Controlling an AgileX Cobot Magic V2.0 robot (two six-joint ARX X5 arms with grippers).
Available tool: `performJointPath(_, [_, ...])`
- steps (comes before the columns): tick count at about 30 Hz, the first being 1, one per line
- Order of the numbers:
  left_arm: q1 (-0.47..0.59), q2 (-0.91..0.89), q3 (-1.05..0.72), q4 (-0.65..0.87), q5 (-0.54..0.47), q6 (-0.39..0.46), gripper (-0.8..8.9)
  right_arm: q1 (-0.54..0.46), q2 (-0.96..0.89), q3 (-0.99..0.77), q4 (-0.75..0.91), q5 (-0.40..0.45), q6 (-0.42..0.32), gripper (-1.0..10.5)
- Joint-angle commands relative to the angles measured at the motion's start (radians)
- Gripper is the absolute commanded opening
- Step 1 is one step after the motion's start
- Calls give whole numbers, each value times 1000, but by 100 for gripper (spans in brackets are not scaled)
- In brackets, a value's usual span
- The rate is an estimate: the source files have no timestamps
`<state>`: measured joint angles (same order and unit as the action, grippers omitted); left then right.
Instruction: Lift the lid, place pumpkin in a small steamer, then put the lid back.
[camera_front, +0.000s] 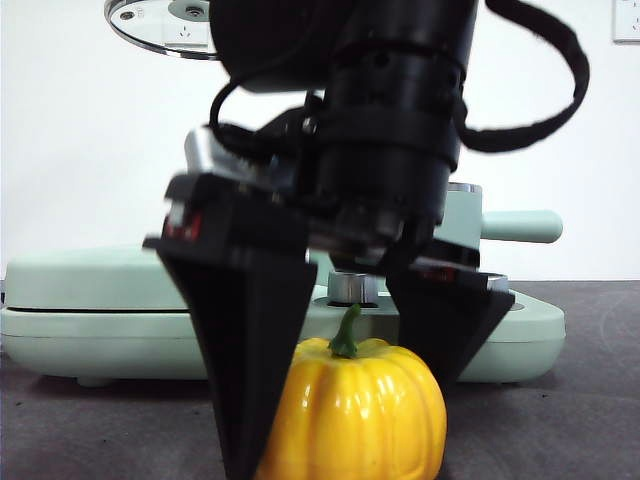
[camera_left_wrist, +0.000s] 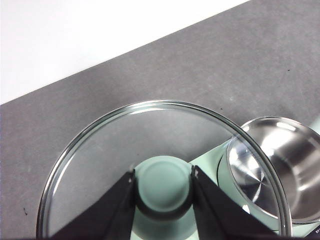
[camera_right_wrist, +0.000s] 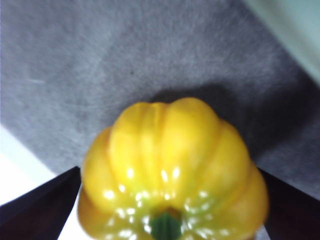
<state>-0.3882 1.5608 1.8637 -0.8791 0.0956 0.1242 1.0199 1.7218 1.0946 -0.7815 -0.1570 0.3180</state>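
Note:
The yellow-orange pumpkin (camera_front: 358, 415) is low and wide and has a short green stem (camera_front: 345, 334). It should go all the way down below the small steamer's rim when I lower it.
The yellow-orange pumpkin (camera_front: 360, 410) (camera_right_wrist: 172, 170) with a green stem is held up off the dark table in front. My right gripper (camera_front: 340, 420) (camera_right_wrist: 170, 200) is down over it, closed on it, one black jaw pressed to each flank. High at the left hangs the lid (camera_front: 160, 25) (camera_left_wrist: 150, 150), a clear glass disc. My left gripper (camera_left_wrist: 163, 175) is shut on its mint-green knob (camera_left_wrist: 162, 187). The small pot (camera_left_wrist: 282, 165) stands uncovered below the lid with its steel inside showing. In the front view the right arm hides most of it, and its side handle (camera_front: 520, 226) sticks out to the right.
A wide flat mint-green cooker (camera_front: 100, 300) spans the table behind the pumpkin, with steel knobs (camera_front: 352, 288) on its base. The right arm's cable (camera_front: 560, 70) loops at the upper right. A white wall lies beyond the table's far edge.

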Motion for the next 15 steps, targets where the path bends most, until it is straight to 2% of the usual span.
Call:
performJointPath(1, [-3,-2,41,32,2,13,57,14,23,19,3,0,-12,534])
performJointPath(6, [-3,-2,41,31,2,13,57,14,23,20,-2,1,-12,350])
performJointPath(10, [-3,-1,41,32,2,13,57,14,23,40,-43,1,-12,346])
performJointPath(15, [3,-1,41,34,2,14,57,6,23,146,-190,1,-37,346])
